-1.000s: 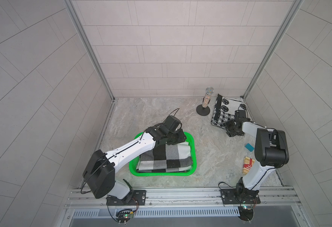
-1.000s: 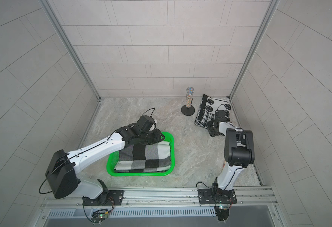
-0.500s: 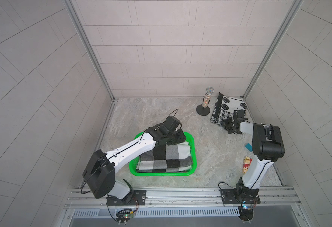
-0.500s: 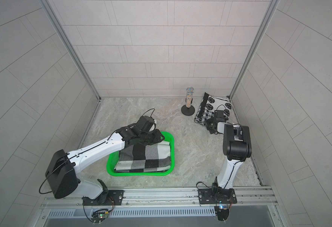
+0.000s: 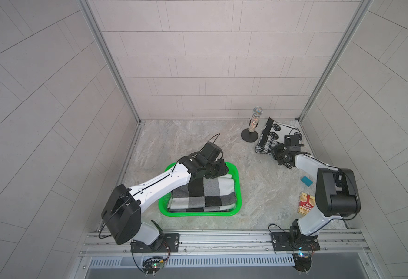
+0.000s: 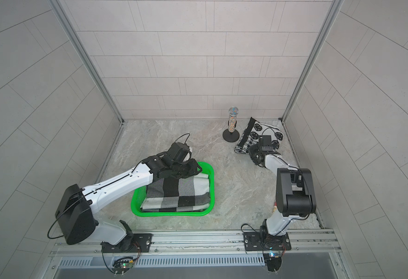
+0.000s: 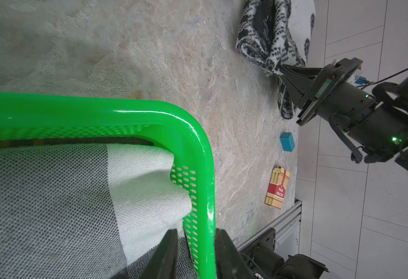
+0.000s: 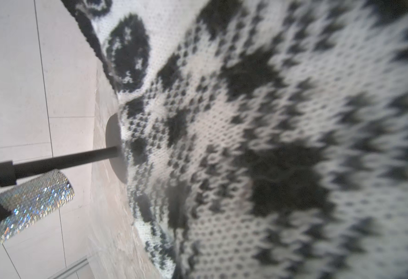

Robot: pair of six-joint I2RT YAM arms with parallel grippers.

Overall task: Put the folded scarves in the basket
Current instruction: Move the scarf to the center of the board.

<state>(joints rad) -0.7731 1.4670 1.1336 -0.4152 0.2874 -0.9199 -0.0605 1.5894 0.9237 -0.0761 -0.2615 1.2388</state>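
The space there [image 5: 265,187] beside the basket is open. My right gripper should keep pulling the knit scarf by its near edge [image 5: 262,151] until it lies flat in that spot.
The green basket [image 5: 238,193] [image 6: 213,190] [image 7: 125,113] sits mid-table, and a folded scarf [image 5: 205,195] [image 6: 176,193] [image 7: 53,205] in grey, black and white checks lies inside it. My left gripper [image 5: 224,170] [image 6: 196,169] [image 7: 195,235] is at the basket's far right corner. Its jaws straddle the perforated wall and rim, open, not gripping it. A second scarf [image 5: 269,137] [image 6: 253,134] [image 7: 265,36] [image 8: 246,120], black-and-white patterned knit, lies at the back right. My right gripper [image 5: 274,151] [image 6: 250,149] [image 7: 281,68] is shut on its near edge. In the right wrist view the knit hides the fingers.
A glittery microphone on a black round stand [image 5: 253,123] [image 6: 232,125] [image 8: 29,200] stands just left of the knit scarf. A blue block [image 5: 306,181] [image 7: 287,142] and a red-and-gold card box [image 5: 306,203] [image 7: 277,190] lie by the right wall. Walls close in three sides.
My right gripper has shifted the patterned scarf a little to the left by its edge. The left arm has stayed at the basket's corner.
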